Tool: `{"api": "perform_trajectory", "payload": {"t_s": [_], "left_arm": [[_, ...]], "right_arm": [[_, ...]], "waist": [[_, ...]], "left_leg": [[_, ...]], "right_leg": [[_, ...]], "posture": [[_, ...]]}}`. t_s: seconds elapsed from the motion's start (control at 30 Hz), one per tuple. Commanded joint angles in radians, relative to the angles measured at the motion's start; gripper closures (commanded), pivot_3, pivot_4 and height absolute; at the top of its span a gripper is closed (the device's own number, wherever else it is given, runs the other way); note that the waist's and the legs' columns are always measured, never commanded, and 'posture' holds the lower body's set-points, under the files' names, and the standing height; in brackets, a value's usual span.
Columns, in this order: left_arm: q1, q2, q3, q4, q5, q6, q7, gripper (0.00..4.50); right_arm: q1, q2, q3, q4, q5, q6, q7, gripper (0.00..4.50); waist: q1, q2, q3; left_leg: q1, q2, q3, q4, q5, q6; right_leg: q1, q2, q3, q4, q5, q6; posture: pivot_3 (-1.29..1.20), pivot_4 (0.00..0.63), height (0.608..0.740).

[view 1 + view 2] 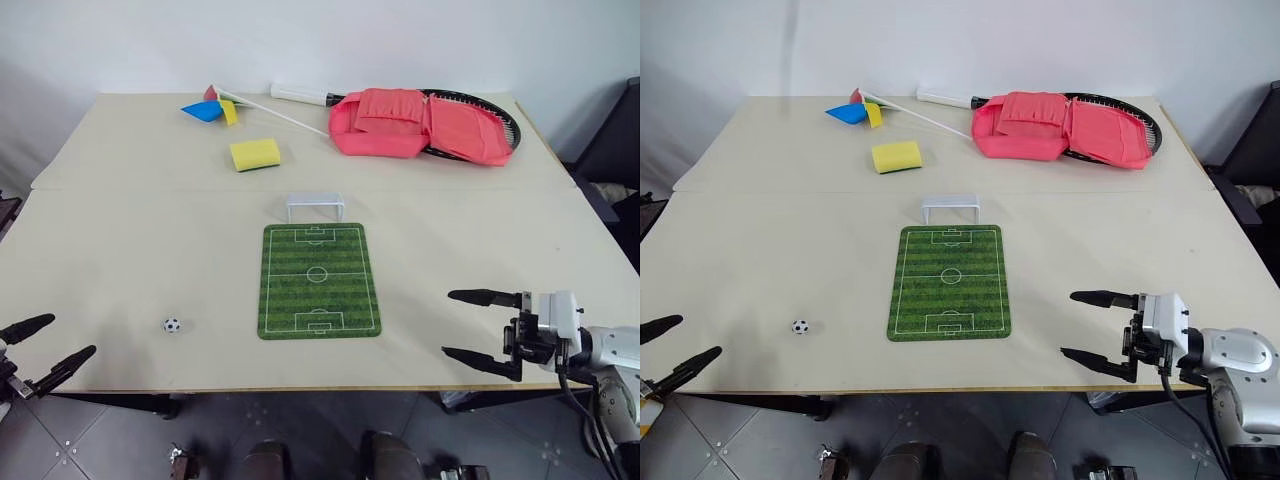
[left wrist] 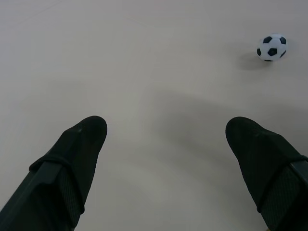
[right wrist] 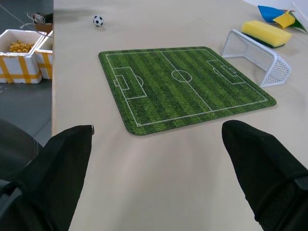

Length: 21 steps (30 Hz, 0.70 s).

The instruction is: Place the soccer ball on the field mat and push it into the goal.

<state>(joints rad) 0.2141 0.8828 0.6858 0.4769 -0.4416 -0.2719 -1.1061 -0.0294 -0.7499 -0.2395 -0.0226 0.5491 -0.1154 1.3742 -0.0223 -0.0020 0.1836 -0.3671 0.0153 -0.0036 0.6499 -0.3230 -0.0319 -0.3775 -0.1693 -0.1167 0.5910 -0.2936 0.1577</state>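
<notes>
My gripper will place the soccer ball on the green field mat, and the ball should stay where it is instead of rolling off, because the mat lies flat to its edges.
The tiny black-and-white soccer ball rests on the beige table, left of the green field mat and apart from it. At the mat's far end stands the small white goal, its mouth facing the mat. My left gripper hovers open at the table's near left corner, well short of the soccer ball. My right gripper is open at the near right, pointing left toward the field mat, with nothing between its fingers.
A yellow sponge lies beyond the goal. Coloured flags on a white stick sit at the far left, a pink bag over a racket at the far right. White boxes stand on the floor beside the table.
</notes>
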Motion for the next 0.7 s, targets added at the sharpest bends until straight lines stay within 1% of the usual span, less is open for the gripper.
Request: {"api": "perform_trajectory", "payload": {"t_s": [0.03,0.07,0.13,0.23,0.3,0.4,0.5,0.7], "left_arm": [[0.017,0.008,0.012,-0.008,-0.009,0.013,-0.009,0.02],[0.021,0.008,0.010,-0.015,-0.038,0.050,-0.043,0.02],[0.023,-0.001,0.020,-0.009,-0.078,0.066,-0.101,0.02],[0.008,-0.020,0.027,0.014,-0.108,0.079,-0.136,0.02],[0.005,-0.040,0.002,0.033,-0.113,0.099,-0.168,0.02],[0.000,-0.086,-0.035,-0.010,-0.100,0.098,-0.166,0.02],[-0.015,-0.113,-0.060,-0.085,-0.104,0.121,-0.140,0.02],[-0.080,-0.135,-0.119,-0.203,-0.122,0.218,-0.098,0.02]], "right_arm": [[-0.003,0.011,0.006,-0.011,0.019,0.003,0.007,0.00],[-0.007,0.025,0.011,-0.028,0.036,0.017,0.001,0.00],[-0.019,0.077,0.015,-0.092,0.126,0.060,-0.013,0.00],[-0.035,0.140,0.025,-0.181,0.234,0.118,-0.033,0.00],[-0.041,0.186,0.044,-0.233,0.272,0.130,-0.043,0.00],[-0.032,0.234,0.077,-0.256,0.259,0.090,0.004,0.00],[-0.046,0.247,0.095,-0.233,0.218,0.047,0.038,0.00],[-0.069,0.218,0.097,-0.162,0.188,-0.002,0.125,0.00]], "waist": [[0.000,0.000,0.000],[0.000,0.000,0.000],[0.000,0.000,0.000],[-0.003,0.000,0.000],[-0.002,0.001,0.000],[-0.002,0.000,0.000],[0.005,-0.001,0.000],[0.027,-0.002,-0.001]], "left_leg": [[0.000,0.000,0.000,0.000,0.000,0.000],[0.000,0.000,0.000,0.000,0.000,0.000],[0.000,0.000,0.000,0.000,0.000,0.000],[0.001,0.001,0.000,0.000,0.000,0.000],[0.001,0.001,0.001,0.000,0.000,0.000],[0.001,0.001,0.001,0.000,-0.001,0.000],[0.001,0.001,0.001,0.002,-0.001,0.000],[0.001,0.001,0.001,0.007,-0.001,0.000]], "right_leg": [[0.000,0.000,0.000,0.000,0.000,0.000],[0.000,0.000,0.000,0.000,0.000,0.000],[0.000,0.000,0.000,0.000,0.000,0.000],[0.000,0.001,0.000,0.001,0.000,0.000],[0.000,0.001,0.001,0.001,0.000,0.000],[0.000,0.001,0.001,0.001,0.000,0.000],[0.000,0.001,0.001,0.002,0.000,0.000],[0.001,0.001,0.002,0.004,0.000,-0.001]], "posture": [[0.00,0.150,0.740],[0.00,0.150,0.740],[0.00,0.150,0.740],[0.00,0.150,0.740],[0.00,0.150,0.740],[0.00,0.150,0.740],[0.00,0.150,0.740],[0.00,0.150,0.740]]}}
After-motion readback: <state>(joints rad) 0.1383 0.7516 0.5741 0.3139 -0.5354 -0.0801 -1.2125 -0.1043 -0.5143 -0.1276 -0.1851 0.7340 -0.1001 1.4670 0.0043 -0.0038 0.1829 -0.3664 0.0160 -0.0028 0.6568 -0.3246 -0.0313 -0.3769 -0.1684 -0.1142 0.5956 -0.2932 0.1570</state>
